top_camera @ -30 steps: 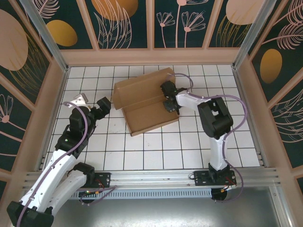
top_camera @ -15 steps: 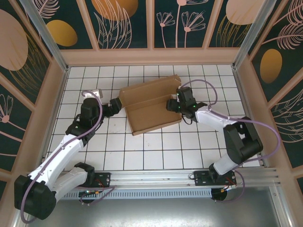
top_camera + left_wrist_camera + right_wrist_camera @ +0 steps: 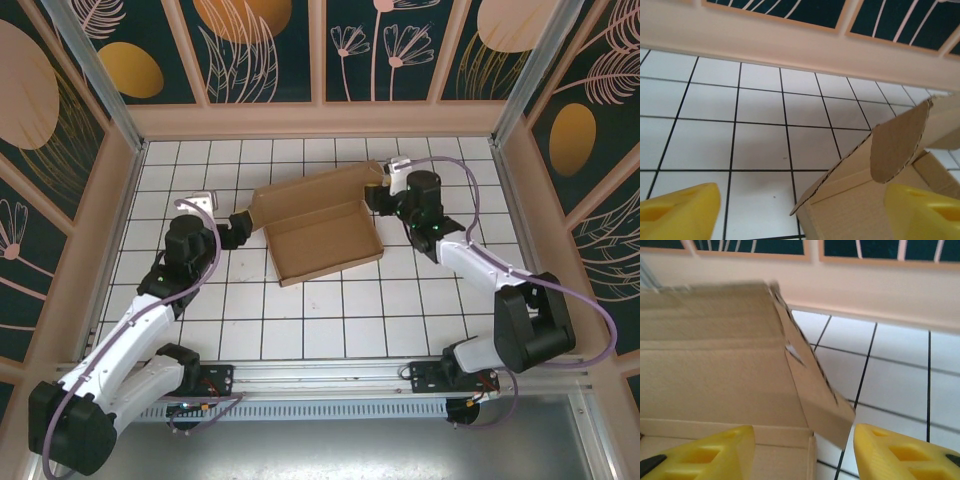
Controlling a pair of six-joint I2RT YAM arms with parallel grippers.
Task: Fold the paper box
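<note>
I should help straighten the paper box (image 3: pixel 325 244), because it lies crooked and its side flap spreads out past the tray's corner. My right gripper should pinch that flap (image 3: pixel 826 412) to do this.
The paper box (image 3: pixel 318 232) lies open in the middle of the tiled floor, a shallow brown tray with its lid panel (image 3: pixel 312 190) leaning back on the far side. My left gripper (image 3: pixel 243 226) is at the box's left far corner. In the left wrist view that corner (image 3: pixel 850 200) and a rounded flap (image 3: pixel 897 145) sit between the wide-apart yellow fingers (image 3: pixel 680 215) of the gripper (image 3: pixel 802 220), which is open. My right gripper (image 3: pixel 379 201) is at the right far corner. Its own view shows the gripper (image 3: pixel 805 460) open, a side flap (image 3: pixel 822 400) hanging between the fingertips (image 3: pixel 905 455).
Beige walls (image 3: pixel 320 120) ring the white tiled floor (image 3: pixel 330 320) on the far side and both sides. The aluminium rail (image 3: pixel 320 375) with the arm bases runs along the near edge. Bare tiles lie in front of the box.
My right gripper has pulled out of the tray and back to the box's right far corner. My left arm has reached in to the left far corner. The box has turned a little.
</note>
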